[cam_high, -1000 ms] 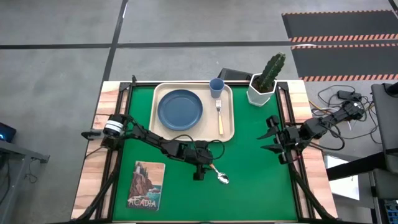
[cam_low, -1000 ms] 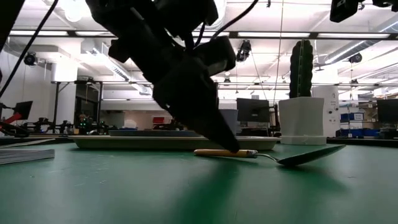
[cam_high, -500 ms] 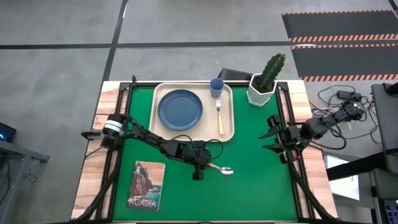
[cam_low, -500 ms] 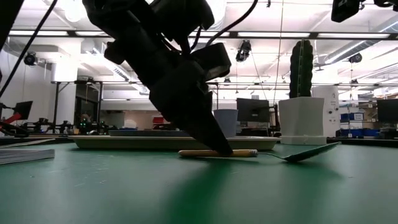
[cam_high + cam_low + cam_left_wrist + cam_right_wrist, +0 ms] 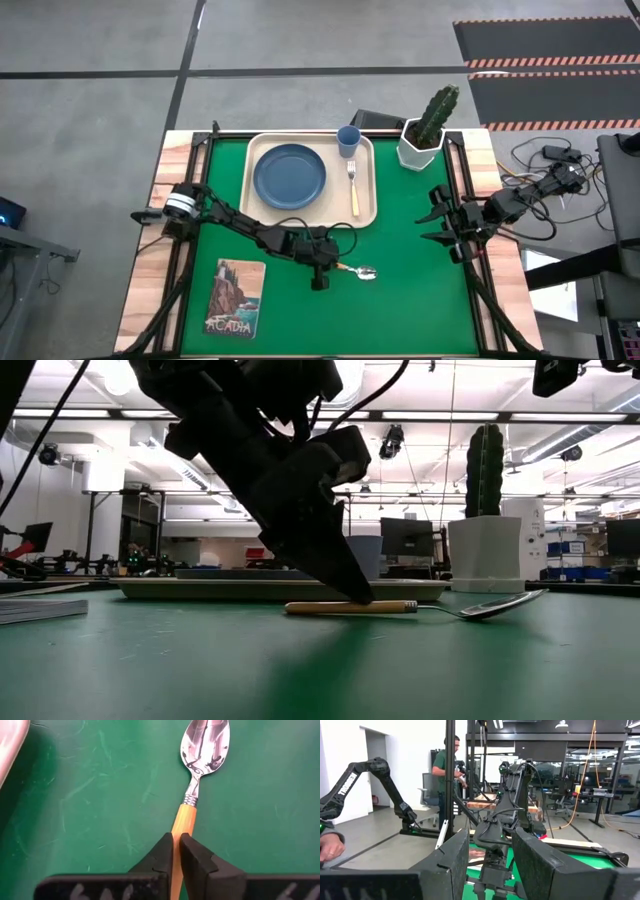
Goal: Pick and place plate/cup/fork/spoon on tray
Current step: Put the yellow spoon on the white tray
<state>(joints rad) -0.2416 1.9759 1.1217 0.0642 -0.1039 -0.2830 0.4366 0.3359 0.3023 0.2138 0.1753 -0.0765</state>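
Observation:
One finger of the robot's left gripper is over the spoon's slanted orange handle (image 5: pixel 184 822), so that gripper needs to open and straddle the handle (image 5: pixel 342 608) squarely before it lifts the spoon to the tray.
The spoon (image 5: pixel 356 271), with an orange handle and a silver bowl (image 5: pixel 205 742), lies on the green mat near the table's middle. My left gripper (image 5: pixel 320 270) stands over its handle, shut on it. The cream tray (image 5: pixel 368 215) at the far middle holds the dark blue plate (image 5: pixel 289 176), the light-blue cup (image 5: pixel 348 140) and the fork (image 5: pixel 353 186). My right gripper (image 5: pixel 440 222) waits open near the table's right edge, touching nothing. My left gripper pinches the spoon's orange handle (image 5: pixel 183 820) between its two fingertips (image 5: pixel 192 852), about halfway along the handle (image 5: pixel 350 606). The fingers come slanting down from above and from the table's left. The spoon lies on the mat, bowl pointing toward the right edge.
A white pot with a cactus (image 5: pixel 425 135) stands at the far right, beside the tray. A booklet (image 5: pixel 235 297) lies at the near left. Bare green mat (image 5: pixel 410 300) spreads around the spoon and toward the near right.
My left gripper has shut on the spoon's handle. As it shut, the spoon turned about on the mat: its bowl swung from the near right toward the far edge, and it now points at the right edge.

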